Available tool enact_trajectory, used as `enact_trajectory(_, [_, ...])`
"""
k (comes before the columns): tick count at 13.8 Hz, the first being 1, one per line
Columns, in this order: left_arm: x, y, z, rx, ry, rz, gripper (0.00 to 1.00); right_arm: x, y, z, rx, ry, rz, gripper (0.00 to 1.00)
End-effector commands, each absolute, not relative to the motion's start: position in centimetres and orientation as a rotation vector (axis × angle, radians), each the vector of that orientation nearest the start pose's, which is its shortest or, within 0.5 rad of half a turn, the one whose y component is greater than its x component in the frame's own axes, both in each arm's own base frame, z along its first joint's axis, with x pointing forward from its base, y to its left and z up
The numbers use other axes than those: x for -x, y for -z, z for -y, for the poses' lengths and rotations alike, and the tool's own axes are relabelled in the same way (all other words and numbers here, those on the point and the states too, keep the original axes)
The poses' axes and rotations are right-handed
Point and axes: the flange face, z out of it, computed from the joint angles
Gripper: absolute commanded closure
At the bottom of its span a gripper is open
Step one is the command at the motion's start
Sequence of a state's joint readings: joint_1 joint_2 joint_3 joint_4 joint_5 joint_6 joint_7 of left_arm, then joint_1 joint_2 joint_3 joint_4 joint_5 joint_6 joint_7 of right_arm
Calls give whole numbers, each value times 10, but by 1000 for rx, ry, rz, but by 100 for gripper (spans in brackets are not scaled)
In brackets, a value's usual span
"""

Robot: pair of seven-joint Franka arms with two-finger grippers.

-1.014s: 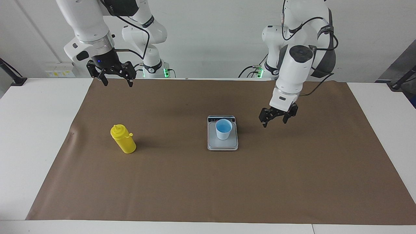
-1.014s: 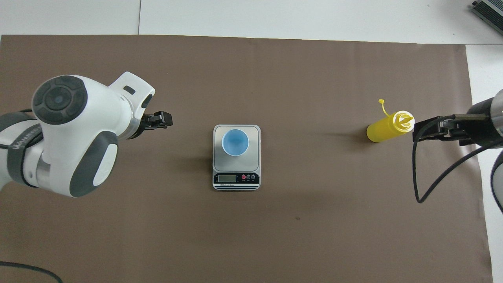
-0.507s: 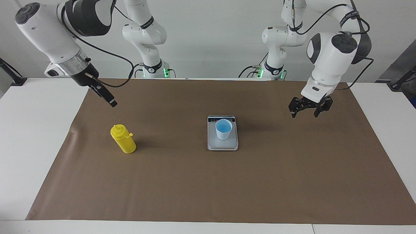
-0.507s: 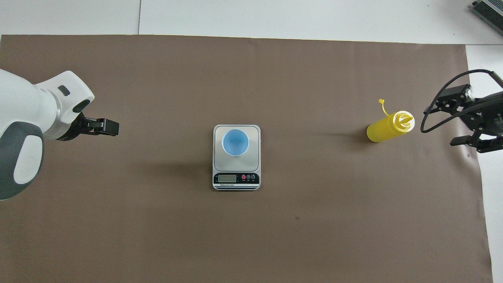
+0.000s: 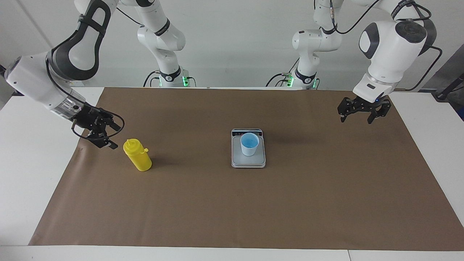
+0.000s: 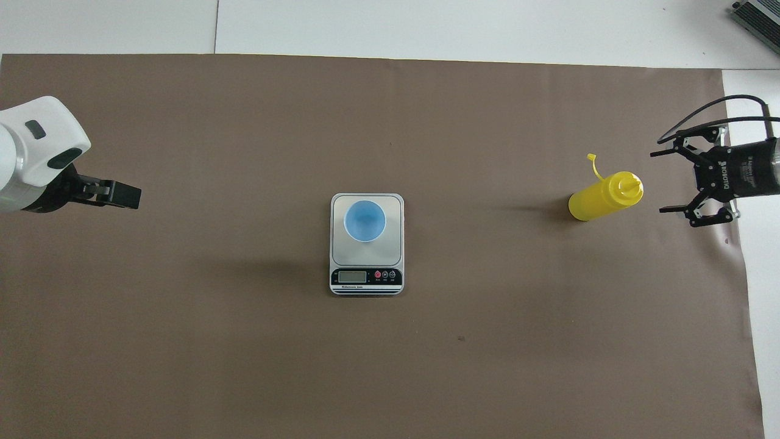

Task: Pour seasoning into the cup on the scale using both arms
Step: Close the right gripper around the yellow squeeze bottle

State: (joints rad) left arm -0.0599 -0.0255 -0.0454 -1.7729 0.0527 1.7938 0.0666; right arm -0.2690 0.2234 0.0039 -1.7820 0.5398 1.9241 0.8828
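I can see the tether [image 6: 596, 171] sticking out from the yellow seasoning bottle, so I expect the little cap [image 6: 591, 157] to keep sticking out beside it when I tip the bottle.
The yellow seasoning bottle [image 5: 137, 156] [image 6: 600, 198] stands upright on the brown mat toward the right arm's end of the table, its little cap hanging off on a tether. My right gripper [image 5: 116, 137] [image 6: 661, 182] is turned sideways beside the bottle at nozzle height, open, fingers pointing at it without touching. The light blue cup [image 5: 249, 144] [image 6: 364, 221] stands on the silver scale [image 5: 237, 159] [image 6: 395, 244] at the mat's middle. My left gripper [image 5: 357, 119] [image 6: 131, 197] hangs open and holds nothing above the mat toward the left arm's end, well apart from the scale.
A brown paper mat [image 5: 232, 206] covers most of the white table [image 5: 21, 174]. The scale's dark display strip [image 6: 365, 277] faces the robots. A grey device [image 6: 755, 15] shows at the table's corner farthest from the robots.
My right gripper has come down and rotated sideways to sit beside the bottle. My left gripper has drawn away from the scale toward its own end of the table. Bottle and cup are unmoved.
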Motion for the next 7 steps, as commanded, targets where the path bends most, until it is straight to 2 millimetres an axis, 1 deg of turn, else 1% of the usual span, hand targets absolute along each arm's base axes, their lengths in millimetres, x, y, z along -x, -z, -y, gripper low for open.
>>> enact_trajectory(1, [-553, -588, 53, 3079, 57, -305, 0, -598, -396, 121, 2004, -316, -1696, 0])
enact_trajectory(3, [-552, -598, 53, 3120, 55, -294, 0, -600, -378, 123, 1984, -353, -1705, 0])
enact_trajectory(5, [-550, -616, 54, 3128, 60, -293, 0, -603, -353, 129, 1893, -416, -1705, 0])
enact_trajectory(6, [-550, -624, 53, 3133, 63, -291, 0, -603, -341, 132, 1876, -434, -1691, 0])
enact_trajectory(7, [-550, -632, 47, 3150, 56, -274, 0, -604, -330, 136, 1853, -451, -1694, 0])
